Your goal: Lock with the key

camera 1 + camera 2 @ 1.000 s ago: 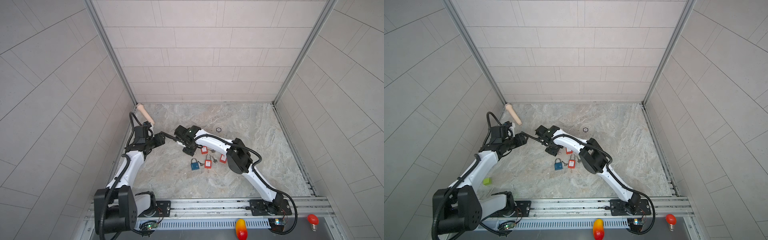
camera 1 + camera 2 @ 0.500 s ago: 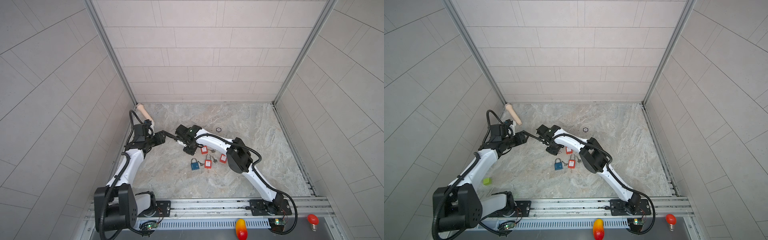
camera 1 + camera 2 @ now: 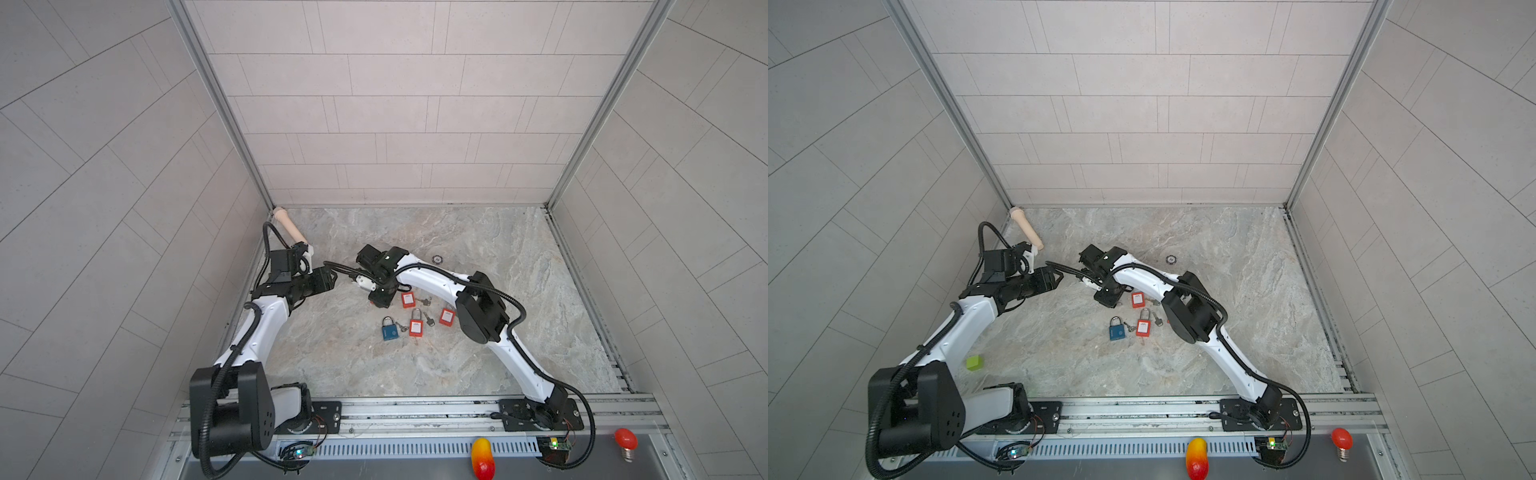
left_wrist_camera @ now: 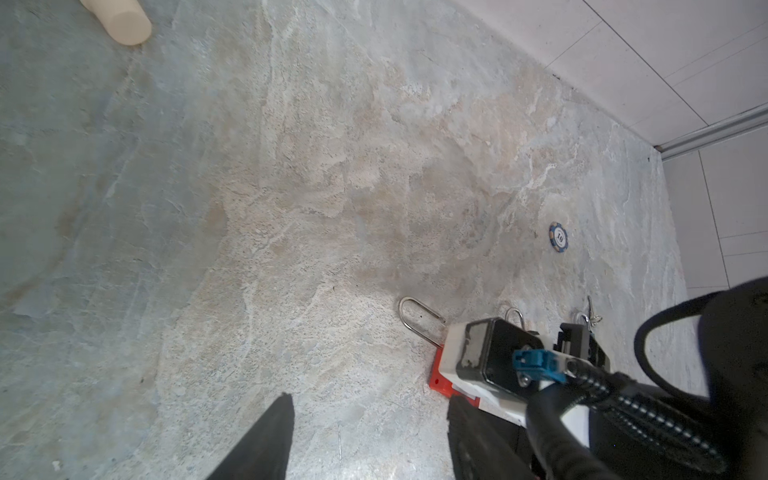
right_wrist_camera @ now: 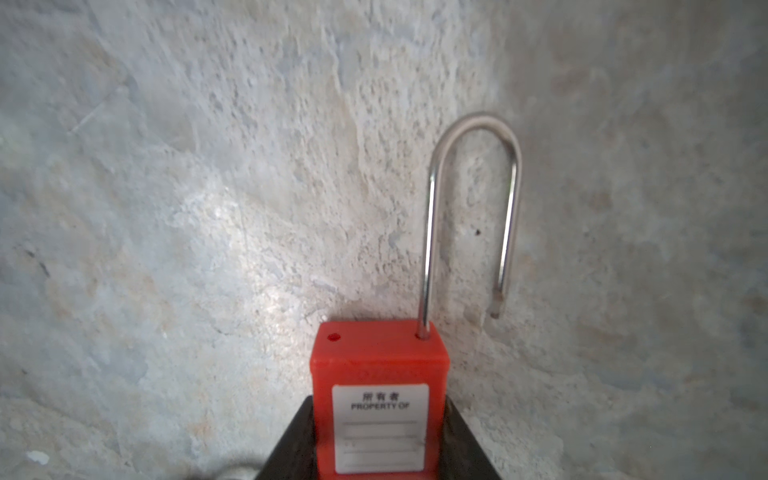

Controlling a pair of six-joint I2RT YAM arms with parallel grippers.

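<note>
My left gripper should keep moving toward the shackle (image 4: 404,308) until its fingers close there, as the red padlock's open shackle (image 5: 432,224) is sticking out free of my right gripper.
In the right wrist view my right gripper (image 5: 380,451) is shut on a red padlock (image 5: 380,361), with a dark jaw against each side of its body. The steel shackle (image 5: 473,199) stands open, its free end out of the body. The padlock's underside is hidden. In both top views that gripper (image 3: 377,300) (image 3: 1108,297) tilts down at the table and covers the padlock. My left gripper (image 4: 370,440) (image 3: 329,277) is open and empty, just left of it. Small keys (image 3: 424,300) (image 3: 429,320) lie loose on the table.
Several more padlocks lie to the right: red ones (image 3: 408,299) (image 3: 415,328) (image 3: 446,316) and a blue one (image 3: 389,332). A poker chip (image 3: 437,259) sits further back. A cream cylinder (image 3: 286,226) lies by the left wall and a green cube (image 3: 975,362) beside the left arm.
</note>
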